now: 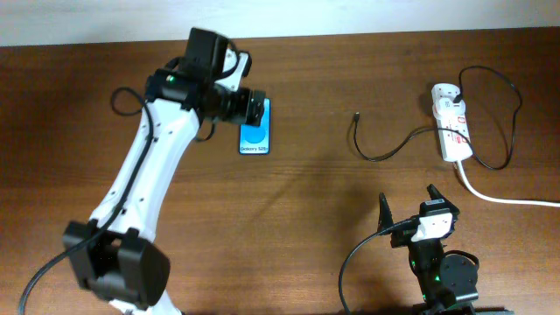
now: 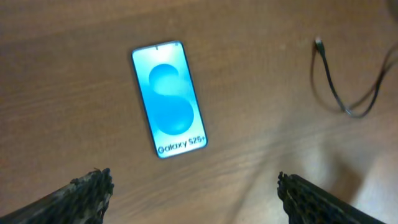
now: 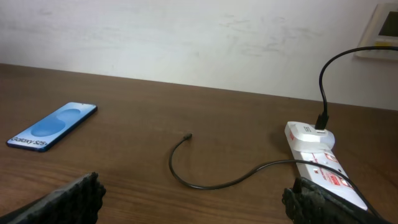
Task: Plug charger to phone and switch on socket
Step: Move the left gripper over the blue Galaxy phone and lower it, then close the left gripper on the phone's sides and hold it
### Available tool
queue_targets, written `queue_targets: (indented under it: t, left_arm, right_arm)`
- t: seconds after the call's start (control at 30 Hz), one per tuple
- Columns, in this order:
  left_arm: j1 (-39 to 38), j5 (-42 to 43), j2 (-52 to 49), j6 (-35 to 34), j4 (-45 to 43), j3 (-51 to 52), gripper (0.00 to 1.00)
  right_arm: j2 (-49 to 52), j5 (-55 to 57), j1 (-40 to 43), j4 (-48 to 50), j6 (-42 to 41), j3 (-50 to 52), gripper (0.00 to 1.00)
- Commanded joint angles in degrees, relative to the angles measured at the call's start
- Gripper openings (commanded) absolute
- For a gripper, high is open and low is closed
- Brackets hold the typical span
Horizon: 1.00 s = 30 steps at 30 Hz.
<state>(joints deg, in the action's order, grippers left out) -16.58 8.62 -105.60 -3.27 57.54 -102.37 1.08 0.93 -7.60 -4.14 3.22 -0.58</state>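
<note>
The robot's left gripper has its open fingers across the phone's narrow width and the text end (image 1: 255, 148) is free for the charger, so this gripper should go on down and close on the long edges (image 1: 269, 122).
The phone (image 1: 255, 133) lies flat on the table, blue screen up, "Galaxy S25" text at its near end; it also shows in the left wrist view (image 2: 168, 98) and the right wrist view (image 3: 53, 125). My left gripper (image 1: 259, 108) hovers above the phone's far end, open and empty (image 2: 193, 193). The charger, a thin black cable (image 1: 385, 150), curls from its free plug tip (image 1: 356, 115) to the socket (image 1: 453, 120), a white power strip at the right. The cable (image 3: 211, 180) and strip (image 3: 318, 152) show in the right wrist view. My right gripper (image 1: 408, 203) is open and empty (image 3: 193, 196) at the front.
A thick white cord (image 1: 507, 198) runs from the socket off the right edge. A loop of black cable (image 1: 510, 105) arcs to the right of the strip. A white wall (image 3: 186, 37) borders the table's far edge.
</note>
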Motion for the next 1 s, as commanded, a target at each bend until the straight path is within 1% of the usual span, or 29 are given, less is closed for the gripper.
queue_targets:
  t: [0.0,0.1,0.23,0.43,0.53,0.67,0.8,0.97]
  left_arm:
    - [-0.81,-4.11,-7.21,-7.67,2.49,-8.59,0.95]
    - [-1.29,-4.04,-13.09,-9.14,4.85,-14.03,0.95]
    - [-2.93,-7.93,-19.34,-10.49,6.86,-18.18,0.94]
    - [-3.93,-8.68,-25.09,-11.52,6.14,-18.32,0.95]
    - [-3.96,-8.61,-27.96,-11.91,4.22,-18.32,0.95]
    - [-4.04,-8.46,-30.16,-11.93,2.93,-18.34,0.96]
    - [-3.89,-8.52,-31.52,-11.91,2.95,-18.84,0.99]
    - [-3.89,-8.72,-34.38,-11.91,3.02,-19.82,1.0]
  right_arm:
    - [0.0,-0.22,-0.28,-0.42,-0.44,0.26,0.98]
    - [0.0,-0.22,-0.28,-0.44,-0.44,0.26,0.99]
    - [0.0,-0.22,-0.28,-0.42,-0.44,0.26,0.98]
    - [0.0,-0.22,-0.28,-0.42,-0.44,0.26,0.98]
    - [0.0,-0.22,-0.28,-0.42,-0.44,0.26,0.98]
    - [0.0,-0.22,-0.28,-0.44,-0.44,0.26,0.98]
    - [0.0,-0.22,-0.26,-0.44,-0.44,0.26,0.98]
    - [0.0,-0.22,-0.26,-0.44,-0.44,0.26,0.98]
